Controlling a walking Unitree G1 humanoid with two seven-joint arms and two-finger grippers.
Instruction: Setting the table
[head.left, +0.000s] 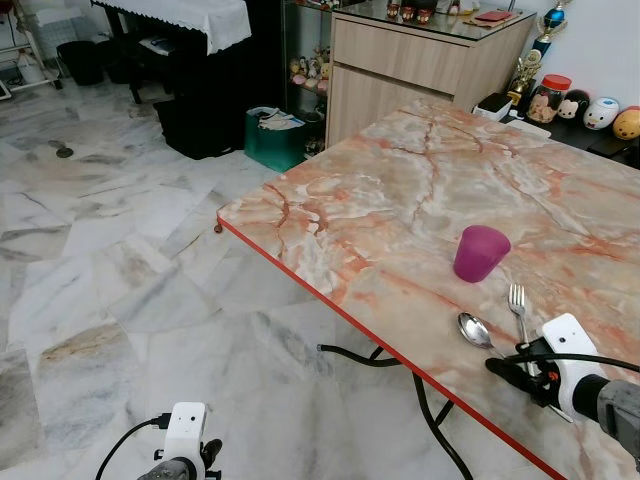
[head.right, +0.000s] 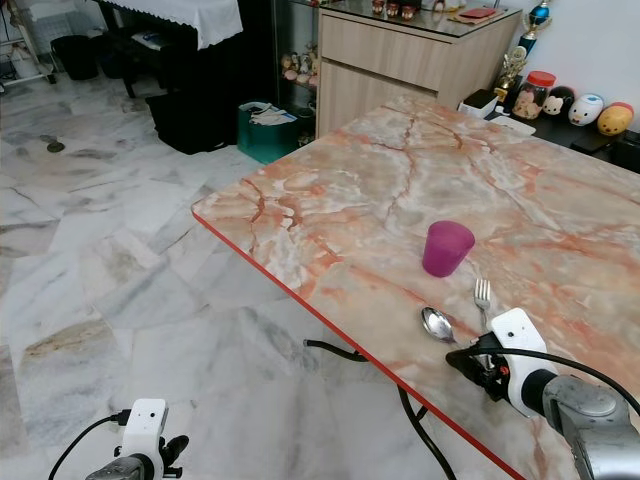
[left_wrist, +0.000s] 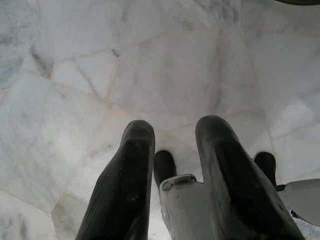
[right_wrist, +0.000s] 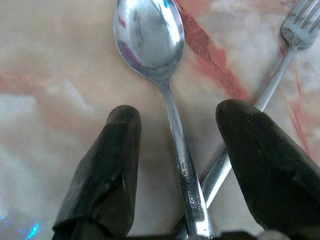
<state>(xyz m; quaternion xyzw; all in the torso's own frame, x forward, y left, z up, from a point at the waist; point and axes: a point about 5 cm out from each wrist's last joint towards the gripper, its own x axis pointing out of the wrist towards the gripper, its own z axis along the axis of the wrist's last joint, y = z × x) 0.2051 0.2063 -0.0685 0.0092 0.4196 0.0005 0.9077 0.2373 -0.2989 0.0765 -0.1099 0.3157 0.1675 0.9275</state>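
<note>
My gripper will bring up the spoon (head.left: 474, 328) alone and leave the fork behind when I lift, because the spoon's handle lies over the fork handle.
A marble-patterned table (head.left: 380, 200) with a red edge carries a purple cup (head.left: 481, 252), a metal spoon (head.left: 473, 327) and a fork (head.left: 517, 299) near its front edge. My right gripper (head.left: 505, 368) is low over the table, open, its two black fingers (right_wrist: 115, 150) on either side of the spoon handle (right_wrist: 175, 130). The spoon bowl points away from the gripper. The fork handle (right_wrist: 270, 90) crosses under the spoon handle close to the wrist. My left gripper (left_wrist: 175, 135) hangs open over the floor, holding nothing.
A wooden cabinet (head.left: 420, 60) stands behind the table and a green bin (head.left: 275, 135) to its left. Small figurines (head.left: 590, 110) stand on a dark counter beyond the table's far edge. The table's black metal legs show under the table edge.
</note>
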